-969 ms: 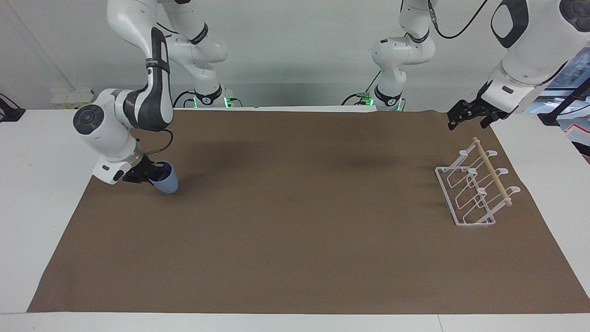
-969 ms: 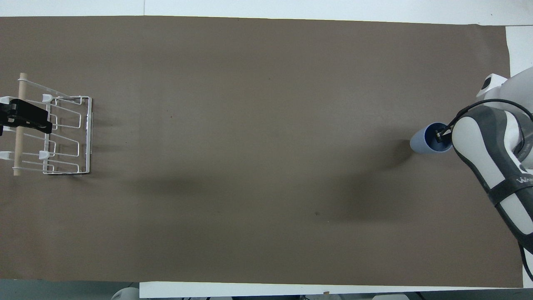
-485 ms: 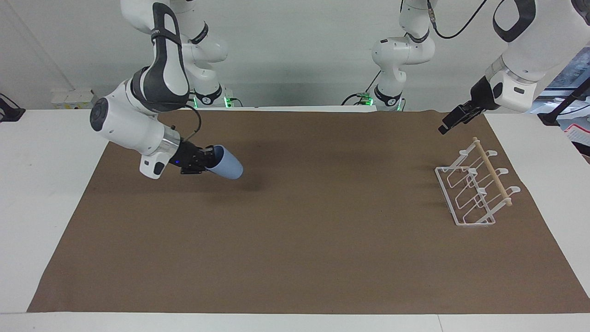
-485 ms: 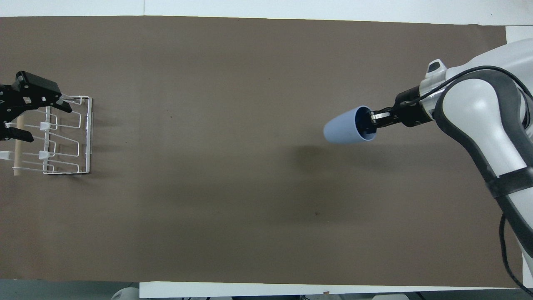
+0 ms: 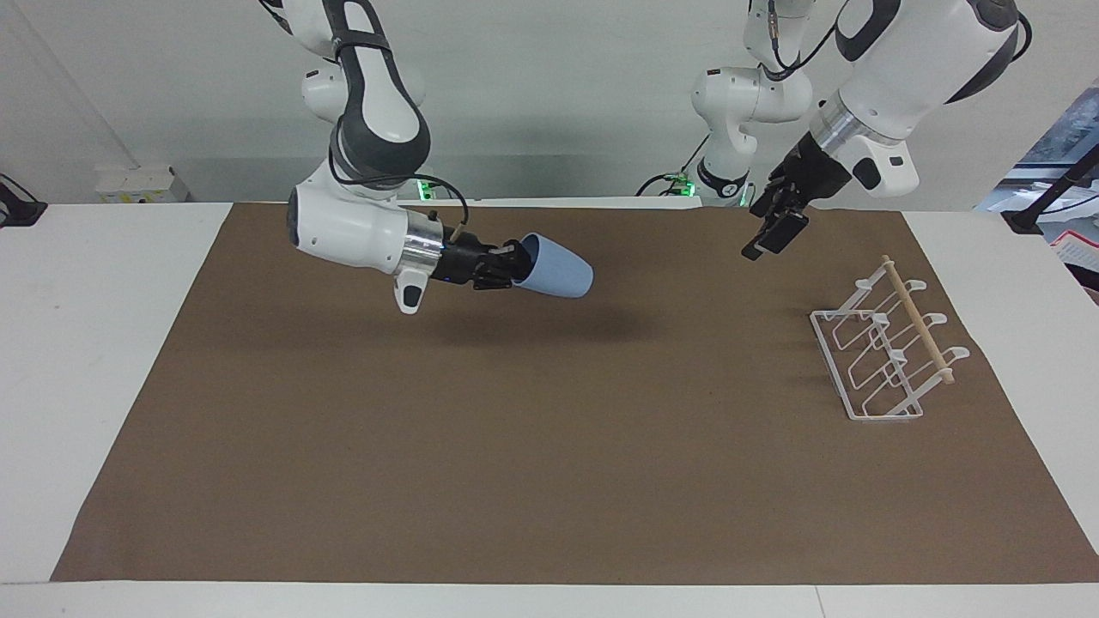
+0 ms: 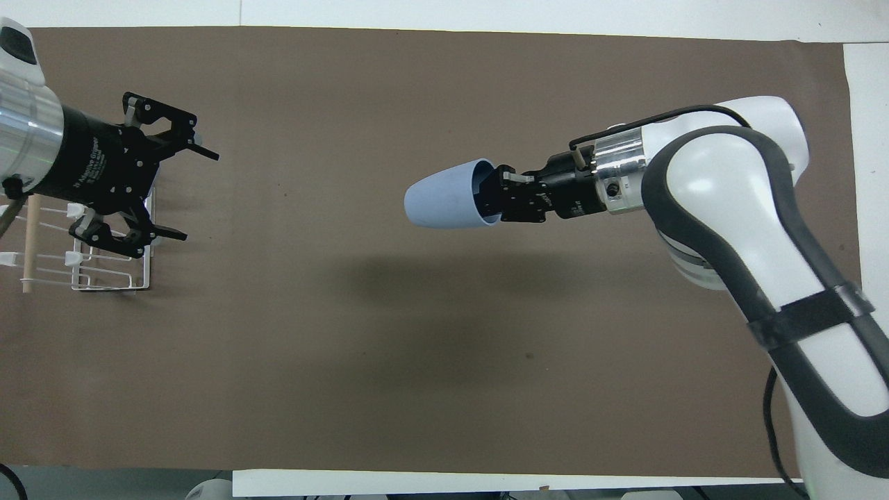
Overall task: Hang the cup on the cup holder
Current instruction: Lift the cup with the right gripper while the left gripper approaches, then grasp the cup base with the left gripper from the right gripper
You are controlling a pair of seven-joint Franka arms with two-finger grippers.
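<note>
My gripper will lower the opening of the light-blue cup (image 6: 446, 196) over one loop of the cup holder. The cup holder has thin wire loops (image 6: 108, 274), so the cup should stay hanging upside down, with its base up.
My right gripper (image 5: 518, 262) is shut on the rim of the light-blue cup (image 5: 558, 268), with one finger inside it. It holds the cup on its side in the air over the middle of the brown mat, base pointing toward the left arm's end. The cup (image 6: 441, 205) and right gripper (image 6: 496, 198) also show in the overhead view. The white wire cup holder (image 5: 884, 356) with its wooden dowel (image 6: 28, 243) stands empty at the left arm's end. My left gripper (image 5: 764, 240) is open wide in the air beside the holder; in the overhead view (image 6: 191, 194) it covers the holder's edge.
A brown mat (image 5: 549, 446) covers most of the white table (image 5: 86, 343). Nothing else lies on it between the cup and the holder.
My right gripper has lifted the cup off the mat and carried it toward the table's middle. My left gripper has moved from over the holder toward the cup.
</note>
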